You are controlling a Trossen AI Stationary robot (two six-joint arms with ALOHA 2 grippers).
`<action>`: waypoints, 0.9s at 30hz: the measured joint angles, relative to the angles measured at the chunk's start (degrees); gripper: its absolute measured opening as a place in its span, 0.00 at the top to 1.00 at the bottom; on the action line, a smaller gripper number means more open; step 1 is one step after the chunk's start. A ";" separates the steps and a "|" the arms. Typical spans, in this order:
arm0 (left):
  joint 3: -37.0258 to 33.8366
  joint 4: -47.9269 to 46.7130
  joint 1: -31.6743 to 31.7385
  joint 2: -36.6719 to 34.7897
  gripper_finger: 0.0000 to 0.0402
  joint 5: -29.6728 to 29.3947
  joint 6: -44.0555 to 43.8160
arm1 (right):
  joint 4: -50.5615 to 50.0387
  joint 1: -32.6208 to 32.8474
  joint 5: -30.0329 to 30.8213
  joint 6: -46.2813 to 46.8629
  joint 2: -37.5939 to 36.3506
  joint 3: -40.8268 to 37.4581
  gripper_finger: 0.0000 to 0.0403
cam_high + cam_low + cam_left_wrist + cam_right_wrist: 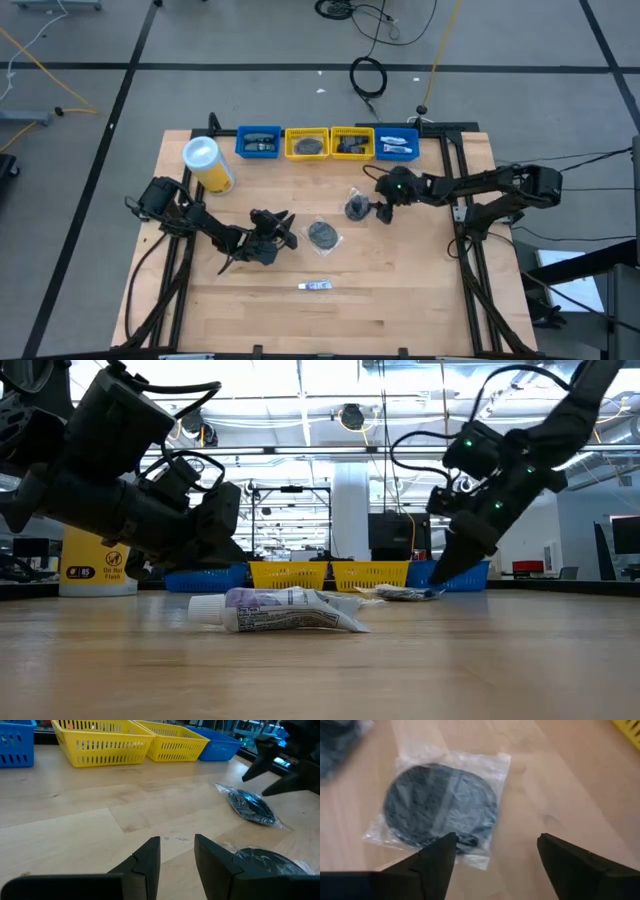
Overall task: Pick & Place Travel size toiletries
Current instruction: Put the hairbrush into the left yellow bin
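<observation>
The disc by my right gripper has to go to the yellow disc bin on my left gripper's side, so next my right gripper passes it over.
Two round grey discs in clear wrap lie flat on the wooden table: one near the middle, the other nearer the front. A thin white tube lies on its side toward the near edge. My right gripper is open, slanting down just beside the first disc's wrap, with nothing between its fingers. My left gripper is mostly closed and low over the table, next to the second disc, with only bare wood between its fingers.
Along the far edge stands a row of bins: blue, yellow, yellow, blue, each with small items inside. A large yellow canister with a white lid stands at the far left. Bare wood stretches along the near edge.
</observation>
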 joint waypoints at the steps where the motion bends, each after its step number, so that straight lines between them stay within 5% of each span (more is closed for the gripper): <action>1: 0.00 0.00 0.11 0.00 0.71 0.00 -0.03 | 1.98 -0.02 -0.98 0.16 -0.02 -0.98 0.30; 10: 0.00 -0.02 0.18 0.00 0.71 0.04 -0.08 | 15.32 -0.15 -4.48 4.04 5.67 -5.58 0.42; 20: -0.02 0.75 1.97 0.00 0.71 0.65 1.08 | 22.20 1.97 -6.77 -3.95 9.48 -5.64 0.86; 23: -0.03 3.65 5.07 0.01 0.71 7.20 3.04 | 24.25 3.03 -6.78 -7.63 9.49 -5.66 0.98; 27: 0.22 12.60 11.94 0.02 0.71 25.22 13.57 | 27.91 5.17 -5.73 -10.16 9.49 -5.66 0.98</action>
